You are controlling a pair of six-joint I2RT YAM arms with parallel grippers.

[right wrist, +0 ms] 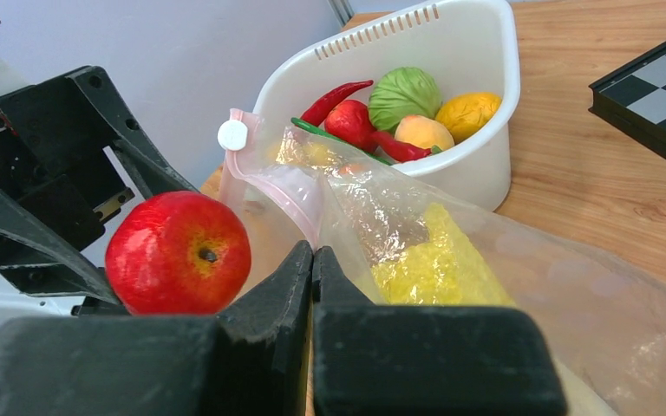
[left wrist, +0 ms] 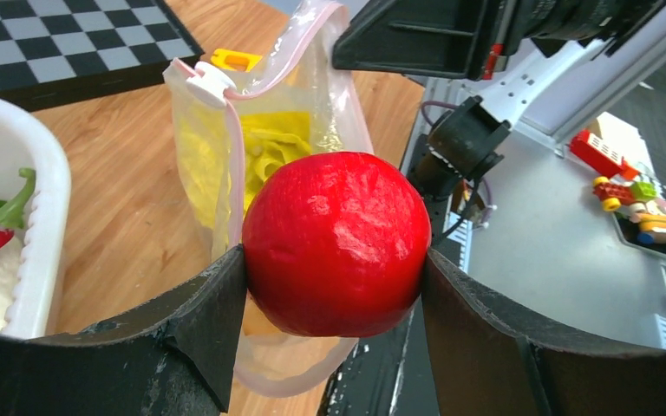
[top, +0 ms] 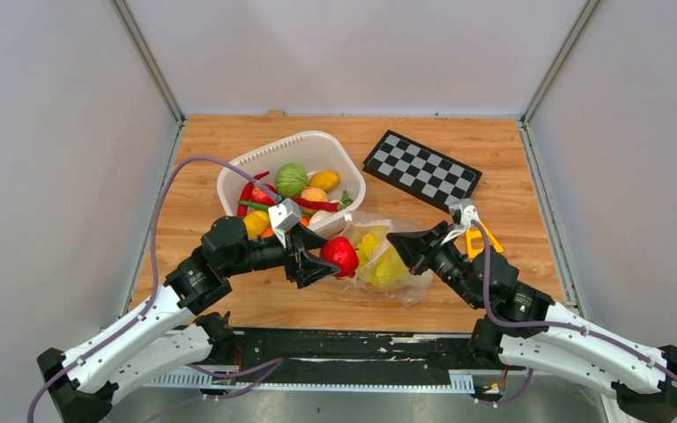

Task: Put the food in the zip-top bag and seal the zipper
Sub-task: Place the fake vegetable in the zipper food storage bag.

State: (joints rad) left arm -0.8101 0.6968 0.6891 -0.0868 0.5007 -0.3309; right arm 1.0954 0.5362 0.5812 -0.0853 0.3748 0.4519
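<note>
My left gripper is moving toward the yellow food piece [top: 382, 257], and the red toy apple faces the zip-top bag's opening [top: 353, 236], so the gripper should keep going that way until the apple is inside the bag.
My left gripper [top: 328, 261] is shut on a red toy apple [top: 340, 255], also seen in the left wrist view [left wrist: 336, 243] and the right wrist view [right wrist: 179, 252], and holds it just at the mouth of the zip-top bag [top: 388, 264]. My right gripper [top: 394, 240] is shut on the bag's pink zipper edge [right wrist: 288, 192] and holds the mouth up. The bag [right wrist: 503, 286] holds a yellow food piece [right wrist: 438, 264]. The zipper's white slider [right wrist: 232, 134] sits at one end [left wrist: 211, 82]. More food lies in the white basket [top: 256, 163].
The checkerboard [top: 421, 167] lies at the back right. A yellow object with an open frame [top: 480, 238] sits behind my right wrist. The basket in the right wrist view [right wrist: 477, 52] holds a cabbage [right wrist: 405, 97], chillies and other produce. The table's near edge runs below the bag.
</note>
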